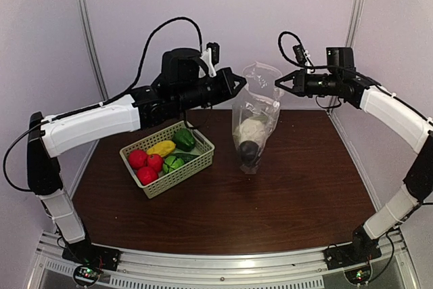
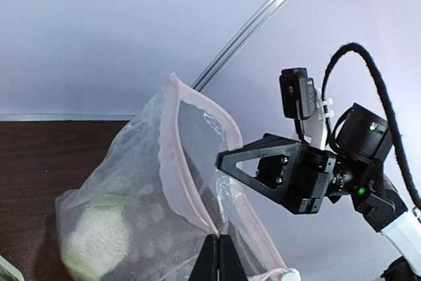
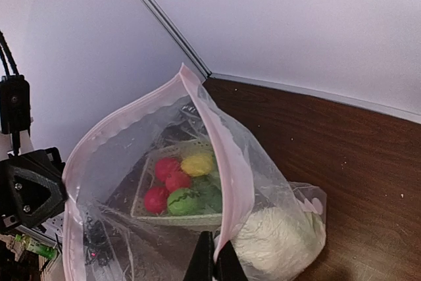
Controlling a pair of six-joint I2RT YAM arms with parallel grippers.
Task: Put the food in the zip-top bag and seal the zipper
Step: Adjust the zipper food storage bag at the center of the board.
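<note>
Both grippers are on the bag's opening (image 1: 262,76) and there is food in the basket, so next my right gripper lowers the bag while my left gripper gets the round green piece.
The zip-top bag (image 1: 256,109) hangs upright over the table, mouth open, held between both grippers. Inside it sit the white cauliflower (image 1: 252,128) and a dark piece (image 1: 249,148). My left gripper (image 1: 240,84) is shut on the bag's left mouth edge; its shut fingertips (image 2: 218,245) pinch the pinkish zipper (image 2: 181,156). My right gripper (image 1: 279,84) is shut on the opposite edge; in the right wrist view (image 3: 214,258) it pinches the zipper strip (image 3: 227,156) above the cauliflower (image 3: 276,241). Red fruits (image 1: 147,164), a yellow piece (image 1: 161,147) and green pieces (image 1: 183,139) lie in the basket.
The pale green lattice basket (image 1: 186,172) stands on the brown table left of the bag, under the left arm. It shows through the bag in the right wrist view (image 3: 197,203). White walls enclose the table on the back and both sides.
</note>
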